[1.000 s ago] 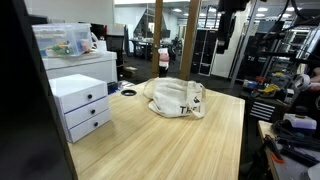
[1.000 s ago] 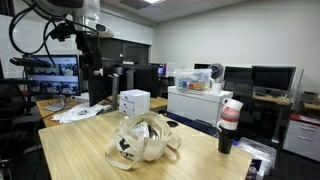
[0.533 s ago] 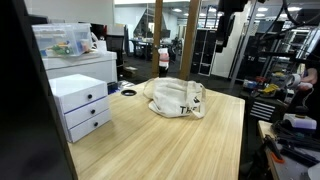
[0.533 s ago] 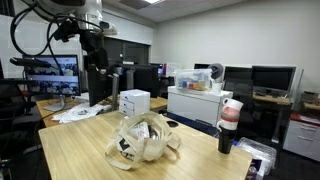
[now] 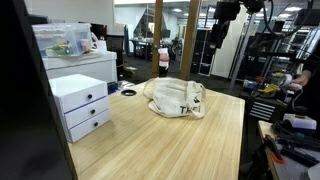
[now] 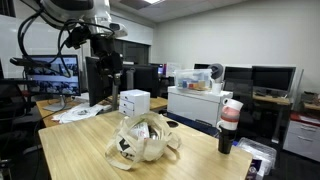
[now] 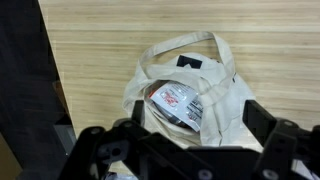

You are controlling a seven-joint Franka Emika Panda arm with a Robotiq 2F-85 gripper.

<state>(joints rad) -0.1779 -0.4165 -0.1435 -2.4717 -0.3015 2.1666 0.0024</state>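
Observation:
Next, I turn my gripper square to the white packet (image 7: pixel 177 102) before I go down into the tote bag's opening (image 6: pixel 145 128), because the packet lies at a slant to my gripper's open fingers.
A cream cloth tote bag (image 5: pixel 178 98) (image 6: pixel 145 138) lies slumped in the middle of the light wooden table (image 5: pixel 200 145). The wrist view looks straight down into the tote bag (image 7: pixel 220 95), whose mouth gapes over a white packet with red and black print (image 7: pixel 176 104); its handles loop toward the top of that view. My gripper (image 7: pixel 196 106) hangs open high over the bag, both black fingers spread wide with nothing between them. In both exterior views the gripper (image 5: pixel 218 38) (image 6: pixel 113 78) is well above the table, touching nothing.
A white drawer unit (image 5: pixel 82 105) (image 6: pixel 133 102) stands on the table beside the bag. A small black disc (image 5: pixel 128 92) lies near it. A stack of white, pink and black cups stands at a table corner. Papers (image 6: pixel 75 113) lie on a neighbouring desk. Office clutter surrounds the table.
The arm has swung over toward the bag and the drawer unit and dropped slightly. The jaws have stayed open. The bag has not moved.

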